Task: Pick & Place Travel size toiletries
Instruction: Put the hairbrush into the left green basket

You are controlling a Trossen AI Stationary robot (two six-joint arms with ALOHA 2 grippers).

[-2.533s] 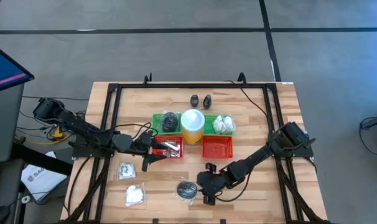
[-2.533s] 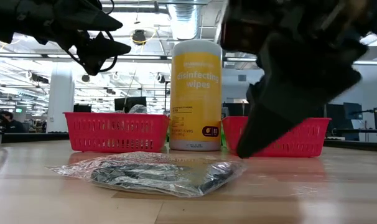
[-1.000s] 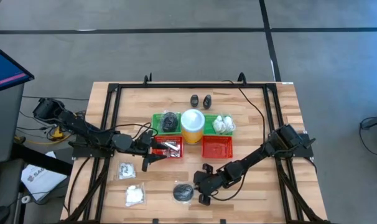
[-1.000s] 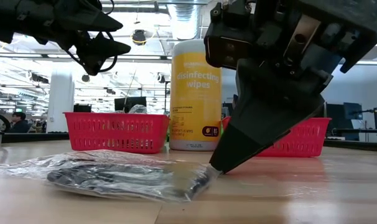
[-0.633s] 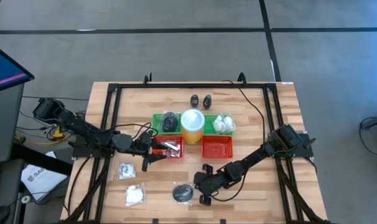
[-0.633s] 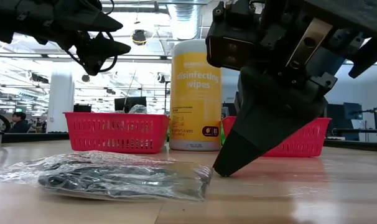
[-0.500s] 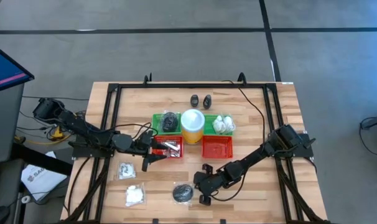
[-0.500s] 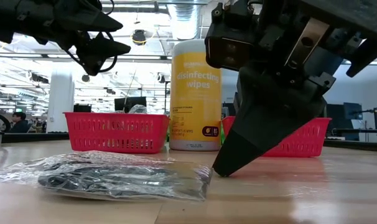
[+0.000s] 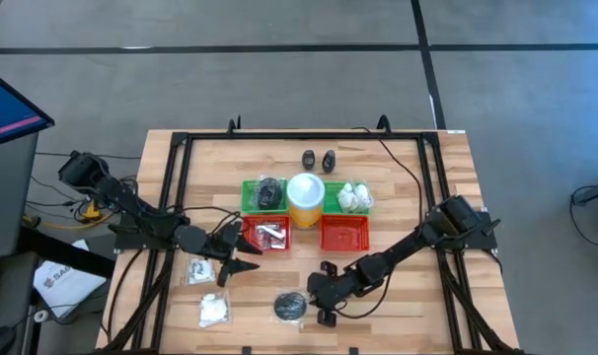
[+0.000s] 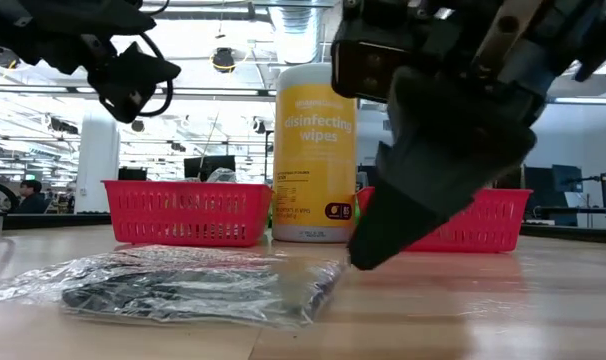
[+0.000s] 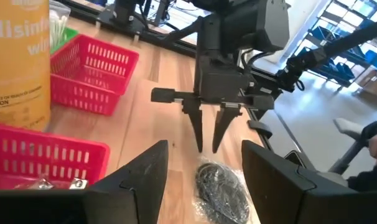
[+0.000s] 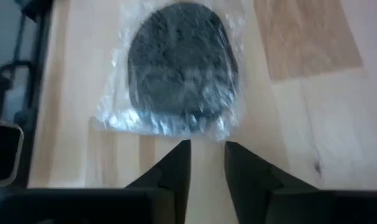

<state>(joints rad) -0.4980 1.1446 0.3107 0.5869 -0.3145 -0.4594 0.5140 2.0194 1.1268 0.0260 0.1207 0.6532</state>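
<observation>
Next, I should raise the opposite side (image 9: 278,307) of the bag with my left gripper first, because the bagged hairbrush (image 10: 318,287) lies flat on the table in front of my right gripper's open fingers.
A dark grey round hairbrush (image 9: 292,307) in clear wrap lies flat near the table's near edge, also seen in the right wrist view (image 12: 179,74). My right gripper (image 9: 310,299) stands just right of it. Its fingers are a little open, with their tips at the wrap's edge (image 12: 201,132) and just above the table (image 10: 358,262). My left gripper (image 9: 241,258) hovers open near the left red tray (image 9: 264,235), which holds silvery tubes. Two white packets (image 9: 200,269) (image 9: 213,311) lie near it. Two black bottles (image 9: 319,159) stand at the far side.
A yellow wipes cylinder (image 9: 305,197) stands between two green trays, one holding a dark hairbrush (image 9: 267,192) and one holding white packets (image 9: 355,197). A second red tray (image 9: 344,234) sits right of centre. A black frame (image 9: 171,197) and cables run around the table.
My left gripper has moved from above the left red tray toward the table's near edge and a little left, staying open. My right gripper has come down slightly toward the table at the wrap's right edge. The hairbrush on the table has stayed where it was.
</observation>
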